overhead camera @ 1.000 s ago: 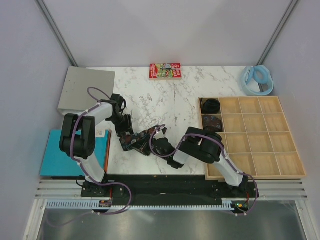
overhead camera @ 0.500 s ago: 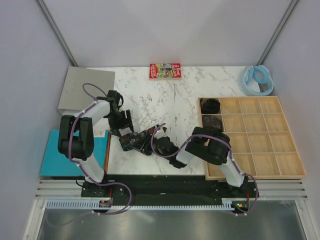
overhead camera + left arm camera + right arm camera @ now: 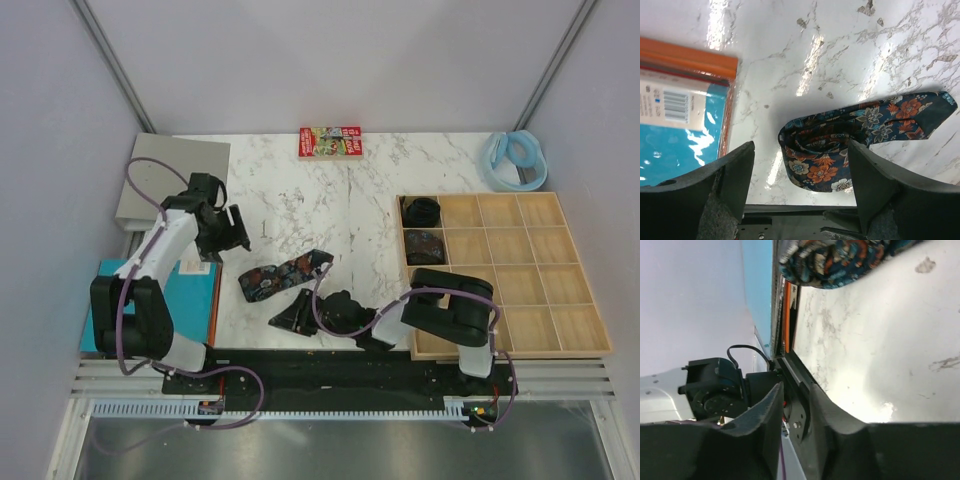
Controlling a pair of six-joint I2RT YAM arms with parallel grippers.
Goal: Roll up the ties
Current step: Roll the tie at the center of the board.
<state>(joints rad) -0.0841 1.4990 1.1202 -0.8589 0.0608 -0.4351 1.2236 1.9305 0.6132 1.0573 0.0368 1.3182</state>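
Note:
I should hold the part of the tie (image 3: 293,272) beside the floral tie's coil (image 3: 819,143) steady with my right gripper while my left gripper pinches the coil tight, because the coil is loose and has gaps inside.
A dark floral tie (image 3: 285,276) lies on the marble as a short strip, its left end loosely coiled. It also shows in the left wrist view (image 3: 840,150) and at the top of the right wrist view (image 3: 840,260). My left gripper (image 3: 228,232) is open and empty, up and left of the tie (image 3: 800,200). My right gripper (image 3: 290,315) sits low at the table's front edge just below the tie, its jaws a narrow gap apart and empty (image 3: 796,425). Two rolled ties (image 3: 422,210) (image 3: 424,244) sit in the tray's left compartments.
A wooden compartment tray (image 3: 520,300) stands at the right. A blue book with an orange edge (image 3: 150,300) and a grey slab (image 3: 172,180) lie at the left. A red printed box (image 3: 329,142) and a pale blue ring (image 3: 516,160) are at the back.
Both grippers have left the tie. My left gripper moved up and left, my right gripper drew back toward the front edge. The tie now lies free on the marble.

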